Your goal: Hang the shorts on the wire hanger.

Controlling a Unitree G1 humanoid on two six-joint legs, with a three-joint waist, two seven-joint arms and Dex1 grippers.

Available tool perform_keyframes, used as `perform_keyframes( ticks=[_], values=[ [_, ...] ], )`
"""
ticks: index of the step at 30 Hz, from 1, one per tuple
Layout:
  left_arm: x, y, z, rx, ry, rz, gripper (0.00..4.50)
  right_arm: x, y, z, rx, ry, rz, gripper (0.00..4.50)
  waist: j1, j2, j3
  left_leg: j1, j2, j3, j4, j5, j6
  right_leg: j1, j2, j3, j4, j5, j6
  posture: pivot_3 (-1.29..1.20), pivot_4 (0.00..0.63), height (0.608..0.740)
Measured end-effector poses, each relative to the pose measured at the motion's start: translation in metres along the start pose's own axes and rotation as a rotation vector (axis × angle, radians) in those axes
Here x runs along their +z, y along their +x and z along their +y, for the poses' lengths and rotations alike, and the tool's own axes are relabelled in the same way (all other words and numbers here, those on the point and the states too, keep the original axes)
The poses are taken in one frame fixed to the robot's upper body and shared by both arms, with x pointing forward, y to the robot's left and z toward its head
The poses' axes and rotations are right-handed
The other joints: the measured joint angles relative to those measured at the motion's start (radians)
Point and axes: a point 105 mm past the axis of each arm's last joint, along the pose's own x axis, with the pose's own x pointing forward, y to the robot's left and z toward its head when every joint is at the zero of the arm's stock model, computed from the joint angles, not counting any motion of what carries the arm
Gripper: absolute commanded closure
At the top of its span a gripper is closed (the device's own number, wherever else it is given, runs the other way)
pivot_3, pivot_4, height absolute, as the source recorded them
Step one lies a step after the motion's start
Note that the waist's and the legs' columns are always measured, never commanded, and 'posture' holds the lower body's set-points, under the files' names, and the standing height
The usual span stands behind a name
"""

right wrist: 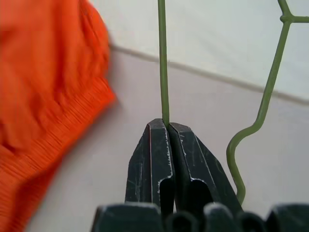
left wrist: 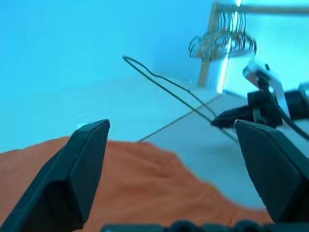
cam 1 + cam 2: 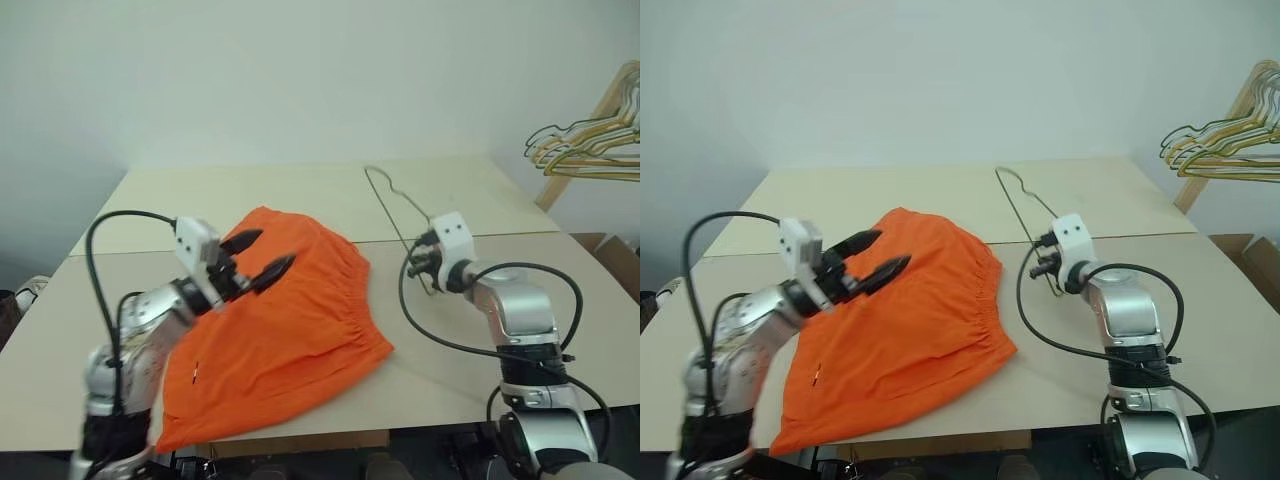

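Next, my left gripper steadies the hanger by its straight wire (image 3: 388, 213) while my right gripper takes the hanger's near end (image 3: 431, 290), because my right gripper now holds the hanger by that wire.
The bright orange shorts (image 3: 290, 320) lie spread on the tables, their gathered waistband facing my right arm and one corner hanging over the near edge. My left gripper (image 3: 268, 252) hovers open well above them, with nothing between its fingers. The thin greenish wire hanger (image 3: 390, 210) is tilted up off the table to the right of the shorts, its hook toward the right. My right gripper (image 1: 166, 125) is shut on one of its straight wires (image 1: 162, 58). In the left wrist view the shorts (image 2: 120, 193) lie below the spread fingers and the hanger (image 2: 164, 84) stands beyond.
The shorts rest on two pale tables (image 3: 250, 190) pushed together, with a seam across the middle. A bunch of yellow and green hangers on a wooden pole (image 3: 590, 140) stands at the far right, past the tables' corner.
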Motion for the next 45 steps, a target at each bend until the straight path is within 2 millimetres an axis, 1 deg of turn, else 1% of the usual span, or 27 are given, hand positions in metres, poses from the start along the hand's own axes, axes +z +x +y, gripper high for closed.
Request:
perform_keyframes(
  ticks=[3,6,7,11,14,17,20,21,23,32,33,37,38,39,43,45],
  values=[
    [0.006,0.015,-0.002,0.012,-0.155,-0.088,0.00,0.017,-0.006,0.024,0.057,-0.079,-0.117,4.46,-0.011,0.000,0.000,0.000,0.000,0.000,0.000,0.000,0.000,0.000,0.001,0.000,-0.001,0.000,0.000,-0.09,0.000,0.740],
    [0.018,0.022,-0.003,-0.006,-0.241,-0.162,0.00,0.023,-0.013,0.054,0.144,-0.192,-0.243,4.46,-0.018,0.000,0.000,0.000,0.000,0.000,0.000,0.000,0.000,0.000,0.001,0.001,-0.001,0.000,0.000,-0.08,0.000,0.740],
    [0.022,0.023,-0.002,-0.009,-0.255,-0.178,0.00,0.023,-0.014,0.060,0.163,-0.211,-0.269,4.46,-0.021,0.000,0.000,0.001,0.000,0.001,0.000,0.000,-0.001,0.000,0.001,0.001,-0.001,0.000,0.000,-0.08,0.000,0.740],
    [0.034,0.023,0.003,-0.016,-0.329,-0.240,0.00,0.033,-0.023,0.079,0.212,-0.317,-0.400,4.46,-0.021,0.000,0.000,0.003,0.000,0.000,0.000,0.001,-0.001,0.002,0.002,0.001,-0.001,0.000,0.000,-0.08,0.000,0.740],
    [0.036,0.025,0.005,-0.012,-0.352,-0.252,0.00,0.041,-0.028,0.091,0.229,-0.367,-0.477,4.46,-0.020,0.000,0.000,0.003,0.000,0.000,0.000,0.001,-0.002,0.002,0.002,0.002,-0.001,0.000,0.000,-0.08,0.000,0.740],
    [0.038,0.028,0.004,-0.009,-0.355,-0.255,0.00,0.042,-0.030,0.098,0.240,-0.390,-0.516,4.46,-0.017,0.000,0.000,0.003,0.000,0.000,0.000,0.001,-0.002,0.002,0.002,0.002,-0.001,0.000,0.000,-0.08,0.000,0.740],
    [0.039,0.032,0.002,-0.008,-0.367,-0.267,0.53,0.037,-0.030,0.104,0.254,-0.430,-0.521,4.50,-0.016,0.000,0.000,0.003,0.000,0.000,0.000,0.001,-0.002,0.002,0.002,0.002,-0.001,0.000,0.000,-0.08,0.000,0.740],
    [0.038,0.033,0.001,-0.003,-0.382,-0.271,0.78,0.037,-0.030,0.105,0.256,-0.438,-0.524,4.50,-0.015,0.000,0.000,0.003,0.000,0.000,0.000,0.001,-0.002,0.002,0.002,0.002,-0.002,0.000,0.000,-0.08,0.000,0.740],
    [0.038,0.034,0.001,0.000,-0.396,-0.274,1.39,0.037,-0.030,0.105,0.253,-0.448,-0.528,4.50,-0.015,0.000,0.000,0.003,0.000,0.000,0.000,0.001,-0.002,0.002,0.002,0.002,-0.002,0.000,0.000,-0.08,0.000,0.740],
    [0.037,0.034,0.004,0.030,-0.393,-0.275,4.39,0.034,-0.026,0.102,0.213,-0.480,-0.518,4.50,-0.015,0.000,0.000,0.003,0.000,0.001,0.000,0.001,-0.002,0.002,0.003,0.002,-0.002,0.000,0.000,-0.08,0.000,0.740],
    [0.038,0.034,0.002,0.018,-0.399,-0.278,4.45,0.033,-0.025,0.102,0.212,-0.485,-0.517,4.50,-0.015,0.000,0.000,0.003,0.000,0.001,0.000,0.001,-0.002,0.002,0.003,0.002,-0.002,0.000,0.000,-0.08,0.000,0.740],
    [0.039,0.034,0.001,0.011,-0.403,-0.288,4.45,0.033,-0.025,0.103,0.191,-0.525,-0.527,4.50,-0.016,0.000,0.000,0.003,0.000,0.001,0.000,0.001,-0.002,0.002,0.003,0.002,-0.002,0.000,0.000,-0.08,0.000,0.740],
    [0.039,0.034,0.001,0.011,-0.397,-0.290,4.50,0.033,-0.025,0.105,0.189,-0.545,-0.531,3.94,-0.016,0.000,0.000,0.003,0.000,0.001,0.000,0.001,-0.002,0.002,0.003,0.002,-0.002,0.000,0.000,-0.08,0.000,0.740],
    [0.040,0.035,0.001,0.011,-0.380,-0.290,4.50,0.033,-0.025,0.107,0.198,-0.570,-0.538,3.75,-0.016,0.000,0.000,0.003,0.000,0.001,0.000,0.001,-0.002,0.002,0.003,0.002,-0.002,0.000,0.000,-0.08,0.000,0.740],
    [0.041,0.035,0.001,0.013,-0.283,-0.283,4.50,0.033,-0.028,0.116,0.228,-0.633,-0.574,2.35,-0.017,0.000,0.000,0.003,0.000,0.001,0.000,0.001,-0.002,0.002,0.003,0.002,-0.002,0.000,0.000,-0.09,0.000,0.740],
    [0.042,0.035,0.000,0.007,-0.249,-0.285,4.50,0.033,-0.029,0.117,0.230,-0.644,-0.579,1.69,-0.016,-0.001,0.000,0.003,0.000,0.001,0.000,0.001,-0.002,0.002,0.003,0.002,-0.002,0.000,0.000,-0.09,0.000,0.740]
  ],
)
